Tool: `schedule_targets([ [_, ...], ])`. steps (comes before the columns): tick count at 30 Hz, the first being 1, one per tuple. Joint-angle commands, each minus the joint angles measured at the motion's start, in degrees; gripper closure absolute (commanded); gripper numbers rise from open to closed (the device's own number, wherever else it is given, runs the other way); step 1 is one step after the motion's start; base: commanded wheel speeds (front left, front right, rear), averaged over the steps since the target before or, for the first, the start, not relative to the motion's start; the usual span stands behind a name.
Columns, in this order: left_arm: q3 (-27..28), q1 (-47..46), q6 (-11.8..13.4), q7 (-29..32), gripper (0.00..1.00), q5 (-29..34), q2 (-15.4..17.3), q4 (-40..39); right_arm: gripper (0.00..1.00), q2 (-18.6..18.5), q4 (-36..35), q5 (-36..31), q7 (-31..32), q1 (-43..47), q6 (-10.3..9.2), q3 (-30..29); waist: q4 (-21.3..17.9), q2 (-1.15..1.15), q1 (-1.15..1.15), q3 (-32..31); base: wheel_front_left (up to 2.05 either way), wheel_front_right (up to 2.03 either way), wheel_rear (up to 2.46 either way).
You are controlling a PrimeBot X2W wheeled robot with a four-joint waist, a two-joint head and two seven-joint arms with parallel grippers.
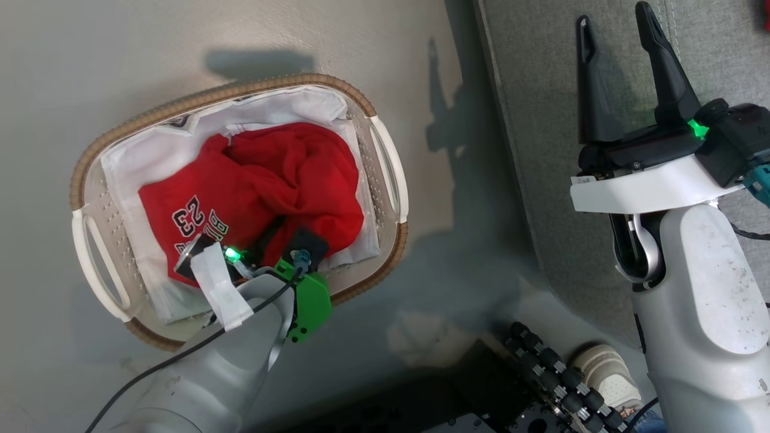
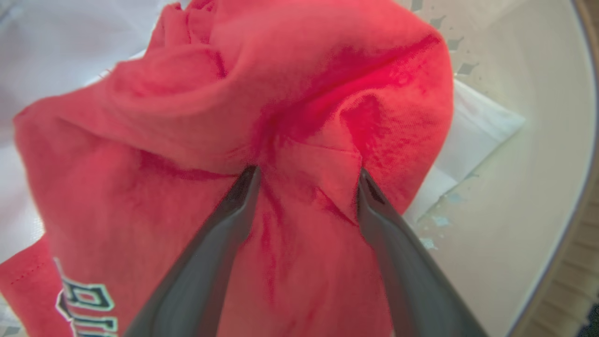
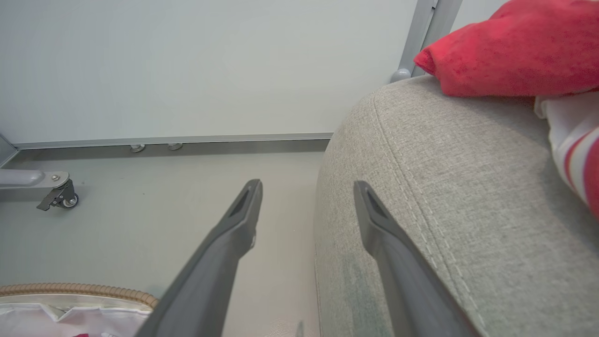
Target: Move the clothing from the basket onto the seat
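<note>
The crumpled red garment [image 1: 299, 173] has the white lining [image 1: 149, 157] spread out under it, so the red garment will come away and the lining will stay behind when I lift.
A crumpled red garment [image 1: 264, 180] with black "23" lettering lies in the white basket [image 1: 240, 90] on its white cloth lining [image 1: 144, 156]. My left gripper [image 2: 306, 175] is down in the basket, open, both fingertips pressed into the red cloth [image 2: 187, 117] with a raised fold between them. In the head view its wrist hides the fingers. A second red garment [image 3: 510, 51] with a white-striped edge [image 3: 573, 140] lies on the grey couch [image 3: 444, 187]. My right gripper [image 1: 613, 18] hangs open and empty over the couch's rounded corner [image 1: 541, 120].
The basket stands on grey floor [image 1: 120, 48] just left of the couch. A person's pale shoe [image 1: 604, 373] and my dark base with black rollers [image 1: 559, 379] sit at the bottom. A white wall [image 3: 187, 61] and a caster [image 3: 61, 199] lie beyond.
</note>
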Motion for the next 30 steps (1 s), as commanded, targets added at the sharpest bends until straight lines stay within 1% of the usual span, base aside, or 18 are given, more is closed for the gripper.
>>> schedule_targets([
  [1,-0.17,-1.21,0.49,-0.14,0.00,0.17,0.39,0.82,0.00,-0.14,-0.36,0.23,-0.01,-0.62,-0.08,0.09,-0.46,0.00,-0.01,0.56,0.00,0.00,0.00],
  [5,-0.23,-2.06,1.14,0.84,0.00,-0.10,0.54,2.35,0.00,-0.14,-0.70,0.28,-0.01,-1.18,-0.08,0.18,-0.84,0.00,-0.01,1.23,0.00,0.00,0.00],
  [9,-0.21,-2.35,0.58,2.42,0.00,-0.64,0.74,3.15,0.00,-0.14,-1.02,0.24,-0.01,-1.32,-0.08,0.25,-1.17,0.00,-0.01,1.64,0.00,0.00,0.00],
  [10,-0.16,-2.40,0.33,2.77,0.10,-0.88,0.80,3.27,0.00,-0.14,-1.11,0.26,-0.01,-1.40,-0.08,0.29,-1.27,0.00,-0.01,1.69,0.00,0.00,0.00],
  [11,-0.12,-2.44,0.19,3.13,0.24,-1.09,0.83,3.33,0.00,-0.14,-1.15,0.30,-0.01,-1.47,-0.08,0.32,-1.35,0.00,-0.01,1.71,0.00,0.00,0.00],
  [12,-0.03,-2.44,-0.03,3.62,0.51,-1.29,0.85,3.40,0.00,-0.14,-1.25,0.35,-0.01,-1.52,-0.08,0.35,-1.43,0.00,-0.01,1.69,0.00,0.00,0.00],
  [14,-0.10,-2.31,-0.06,4.15,0.81,-1.60,0.82,3.47,0.00,-0.14,-1.38,0.20,-0.01,-1.46,-0.08,0.26,-1.38,0.00,-0.01,1.50,0.00,0.00,0.00],
  [15,-0.14,-2.09,-0.05,4.36,1.00,-1.72,0.79,3.50,0.00,-0.14,-1.40,0.06,-0.01,-1.34,-0.08,0.10,-1.26,0.00,-0.01,1.29,0.00,0.00,0.00],
  [17,0.42,-1.60,0.07,4.01,1.00,-2.47,0.69,3.52,0.00,-0.14,-1.34,-0.29,-0.01,-0.91,-0.08,-0.24,-0.91,0.00,-0.01,0.80,0.00,0.00,0.00],
  [23,0.70,0.00,-0.68,2.24,1.00,-3.59,0.38,3.06,0.00,-0.14,-0.18,-1.08,-0.01,0.25,-0.08,-0.87,0.72,0.00,-0.01,-2.45,0.00,0.00,0.00],
  [30,0.61,1.60,-1.39,-0.45,1.00,-5.10,0.30,-0.10,0.00,-0.16,1.69,-2.18,-0.01,2.31,-0.08,-1.32,3.36,0.00,-0.01,-9.13,0.00,0.00,0.00],
])
